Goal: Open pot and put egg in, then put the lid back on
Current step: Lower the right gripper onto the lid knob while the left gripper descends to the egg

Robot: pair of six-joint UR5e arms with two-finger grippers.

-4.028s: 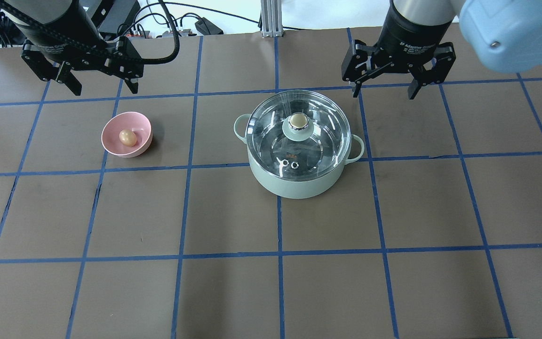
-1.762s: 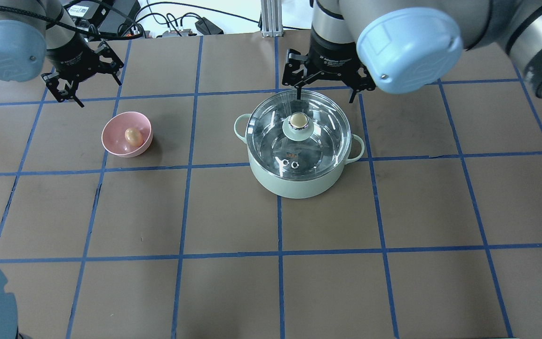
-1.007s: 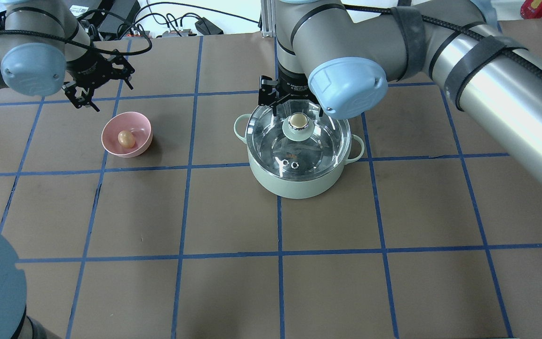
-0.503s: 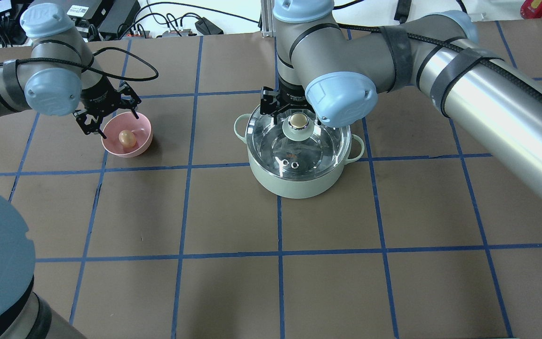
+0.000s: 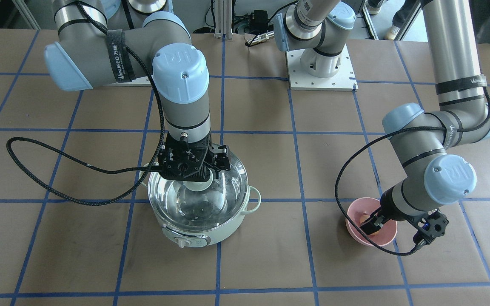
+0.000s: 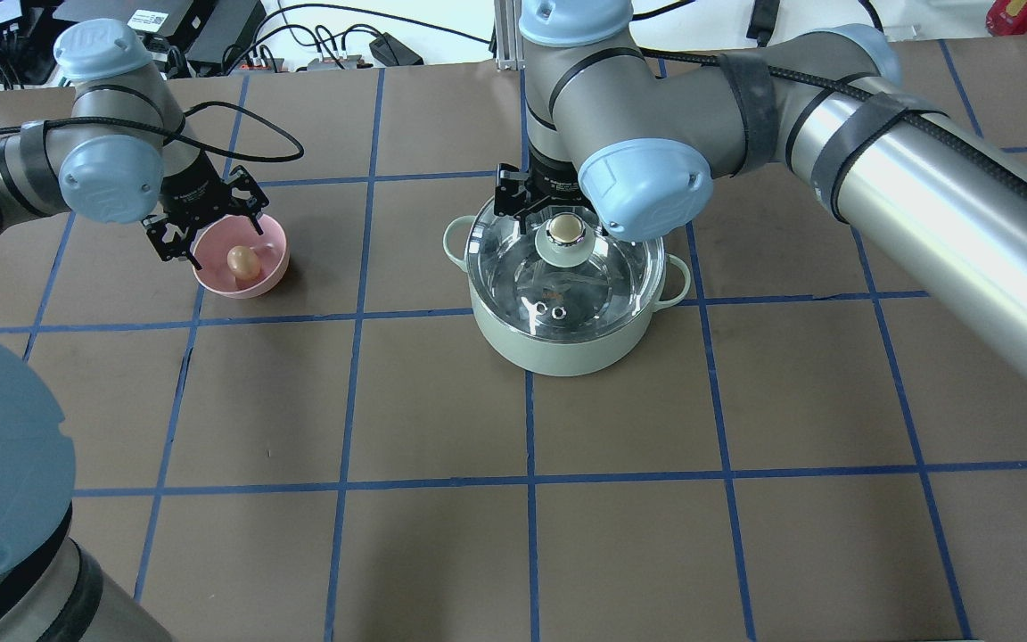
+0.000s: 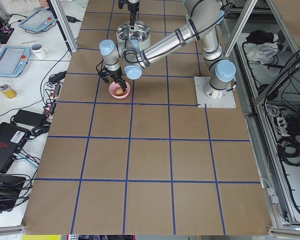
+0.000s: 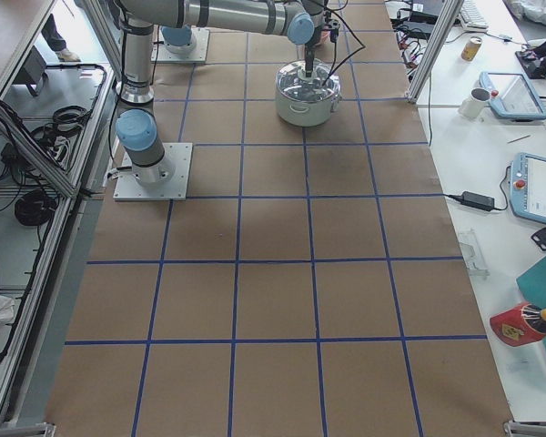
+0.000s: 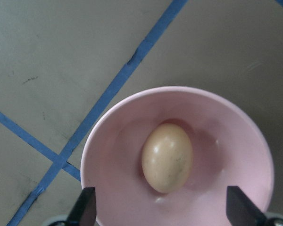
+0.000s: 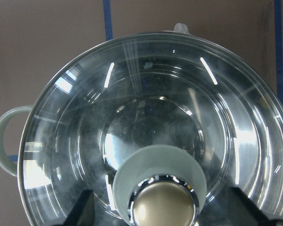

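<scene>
The tan egg (image 9: 167, 158) has a wide gap (image 9: 120, 153) around it inside the pink bowl, so the egg will come out and the bowl will stay in place when I lift.
The mint-green pot (image 6: 558, 349) stands mid-table with the glass lid (image 6: 607, 267) on it. My right gripper (image 6: 554, 201) hangs open over the lid. In the right wrist view its fingertips (image 10: 82, 207) stand apart on either side of the tan ball knob (image 10: 162, 203) without touching it. The tan egg (image 6: 242, 260) lies in a pink bowl (image 6: 268, 272) to the left of the pot. My left gripper (image 6: 208, 234) is open over the bowl. In the left wrist view the egg (image 9: 167, 157) lies between its fingertips (image 9: 87, 205).
The brown table (image 6: 442, 535) carries a grid of blue tape. In the front-facing view a black cable (image 5: 58, 168) loops from the right arm over the table beside the pot (image 5: 211, 231). The bowl (image 5: 387, 236) sits under the left wrist there.
My left gripper has come down and sideways from behind the bowl to right over it. My right gripper has moved from the back right to over the lid knob and has settled there.
</scene>
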